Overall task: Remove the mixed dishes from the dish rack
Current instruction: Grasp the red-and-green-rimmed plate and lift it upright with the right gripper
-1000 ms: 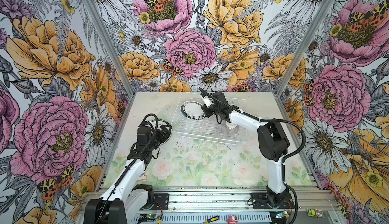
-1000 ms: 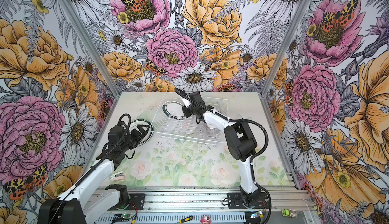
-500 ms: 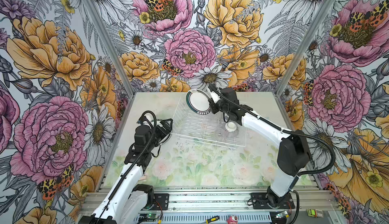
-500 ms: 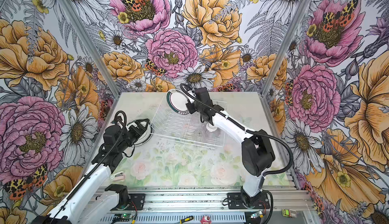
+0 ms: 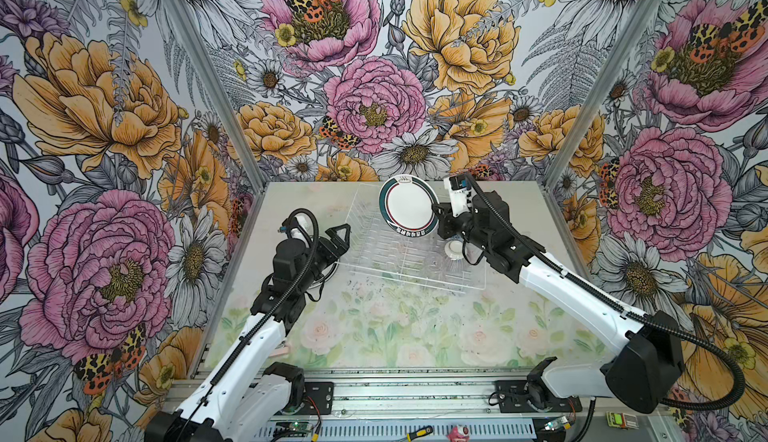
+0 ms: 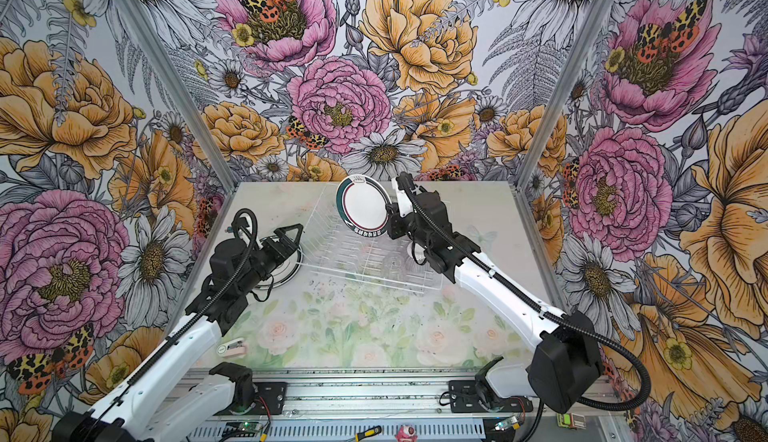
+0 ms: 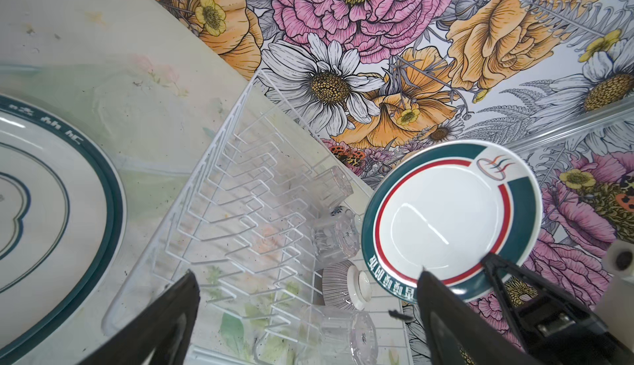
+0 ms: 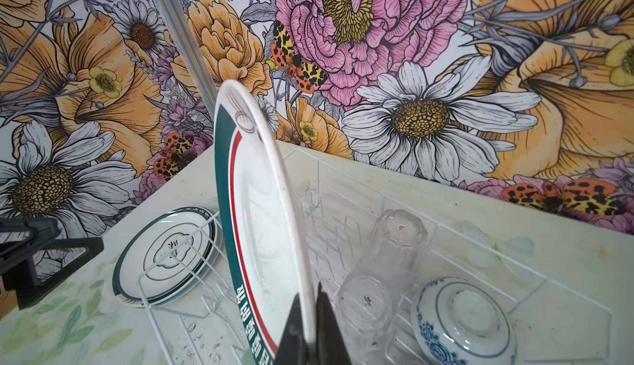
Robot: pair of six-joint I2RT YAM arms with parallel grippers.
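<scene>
My left gripper should keep moving closer until its fingers are on both sides of the plate's opposite rim (image 5: 382,208). The white plate (image 5: 409,205) hangs upright in my right gripper and that rim is free.
My right gripper (image 8: 310,298) is shut on the lower rim of a white plate (image 8: 254,209) with a dark green and red rim. In both top views the plate (image 5: 407,207) (image 6: 361,207) hangs upright above the far end of the dish rack (image 5: 415,282), clear of its slots. Several clear tumblers (image 8: 398,236) (image 8: 365,301) and a small white bowl (image 8: 463,315) with blue pattern lie in the rack's right part. My left gripper (image 5: 340,238) stands open at the rack's left edge with nothing between its fingers, above a stack of plates (image 7: 41,209) on the table.
The stacked plates (image 8: 164,253) lie flat just outside the rack's left side. A small pink and white object (image 6: 232,348) lies near the table's front left corner. Flowered walls close in the table on three sides.
My right gripper has lifted the plate up out of the rack slots and to the right. The left gripper has risen and shifted toward the rack, still open.
</scene>
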